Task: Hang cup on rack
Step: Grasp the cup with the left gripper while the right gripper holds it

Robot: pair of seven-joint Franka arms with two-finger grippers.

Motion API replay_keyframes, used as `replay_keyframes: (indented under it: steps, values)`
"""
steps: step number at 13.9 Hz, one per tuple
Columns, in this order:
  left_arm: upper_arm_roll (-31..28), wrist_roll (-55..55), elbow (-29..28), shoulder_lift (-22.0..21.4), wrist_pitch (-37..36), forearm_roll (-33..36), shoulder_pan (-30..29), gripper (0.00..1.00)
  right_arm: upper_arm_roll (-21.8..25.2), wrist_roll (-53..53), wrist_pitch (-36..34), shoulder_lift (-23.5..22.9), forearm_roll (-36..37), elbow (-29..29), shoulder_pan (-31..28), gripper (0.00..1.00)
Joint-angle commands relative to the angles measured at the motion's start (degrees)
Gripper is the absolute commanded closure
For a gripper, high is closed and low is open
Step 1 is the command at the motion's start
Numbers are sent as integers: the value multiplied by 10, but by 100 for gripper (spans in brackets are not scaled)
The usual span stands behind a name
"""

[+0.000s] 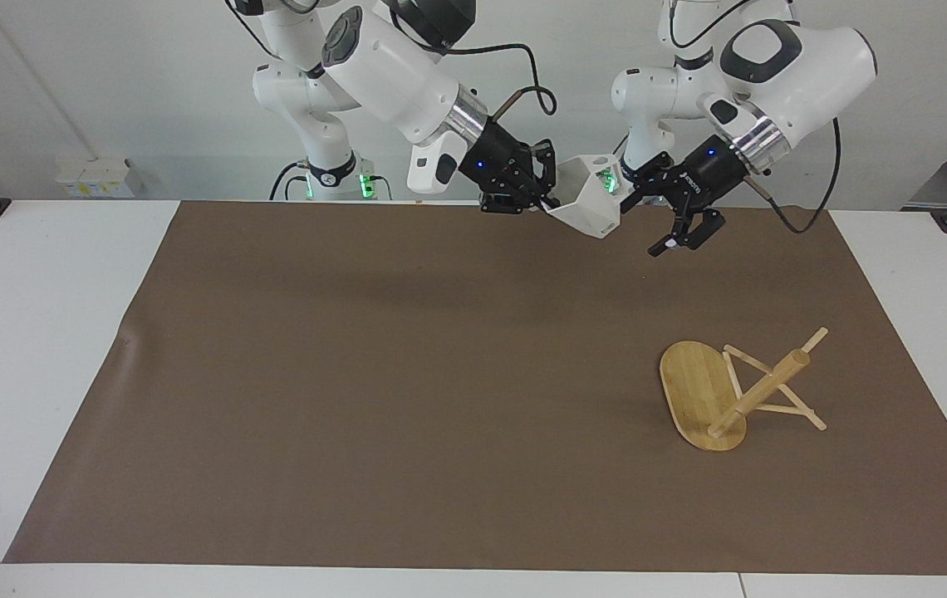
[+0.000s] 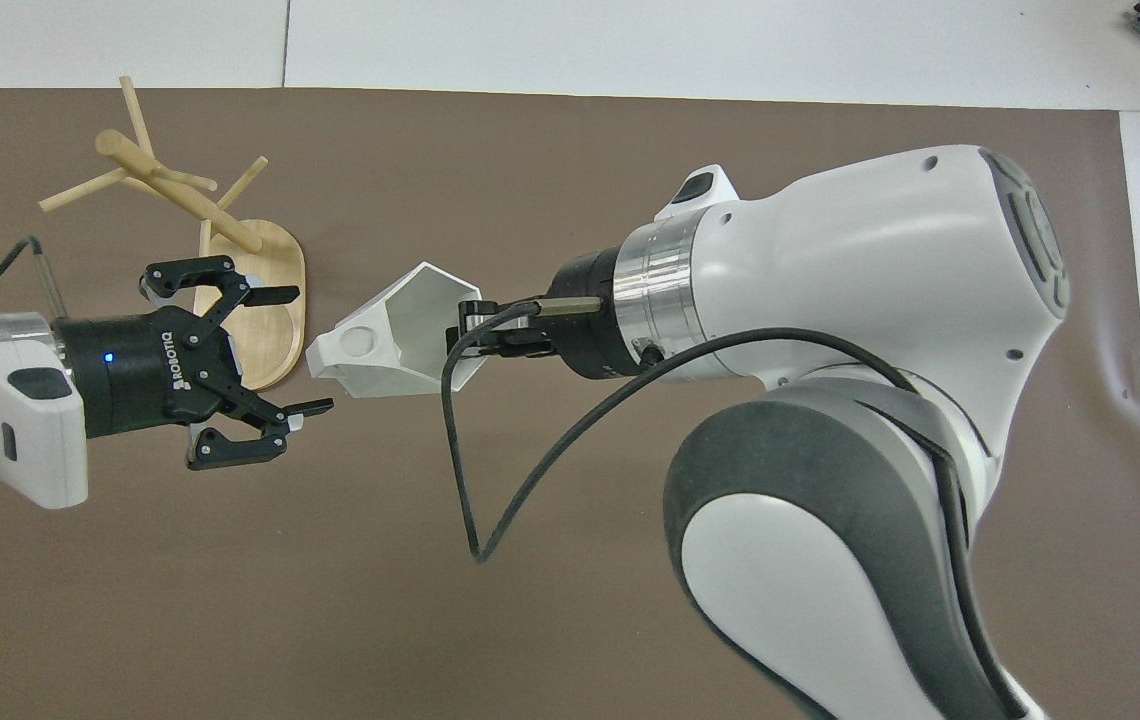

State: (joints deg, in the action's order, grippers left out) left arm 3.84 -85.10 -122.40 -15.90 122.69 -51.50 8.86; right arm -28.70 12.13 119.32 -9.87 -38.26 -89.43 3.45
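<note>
The post point(image 2: 178, 190) will stay upright when the robot hangs the cup from a peg, because the bamboo rack's broad base point(image 2: 273, 322) lies flat on the mat.
My right gripper point(image 1: 542, 198) is shut on the rim of the white faceted cup point(image 1: 586, 202) and holds it in the air over the middle part of the mat. In the overhead view the right gripper point(image 2: 465, 335) has the cup point(image 2: 385, 335) tilted, its pierced tab handle pointing at my left gripper point(image 2: 302, 350). The left gripper point(image 1: 645, 224) is open, level with the cup, and its fingertips flank the base end without closing on it. The bamboo rack point(image 1: 702, 390) stands upright on the mat toward the left arm's end, with its pegs up in the air.
A brown mat point(image 1: 407, 382) covers most of the white table point(image 1: 33, 332). The right arm's black cable point(image 2: 490, 500) loops below its wrist. A small white box point(image 1: 95, 177) sits at the table edge beside the right arm's base.
</note>
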Motion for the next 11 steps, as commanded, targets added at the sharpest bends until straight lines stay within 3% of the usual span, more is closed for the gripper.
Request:
replay_keyframes:
  steps: [1,4,10,11]
  values:
    - [-6,-16,-35,-23,61,-40,47,0,-8,11,9,-9,-2,9,-2,100]
    - [-6,-16,-44,-25,103,-64,76,0,-8,11,8,-9,-1,9,-1,100]
    - [-5,-16,-42,-25,103,-99,78,0,-8,12,3,-9,-1,8,-1,100]
    - [-6,-16,-40,-26,102,-99,78,6,-8,12,2,-9,-1,8,-1,100]
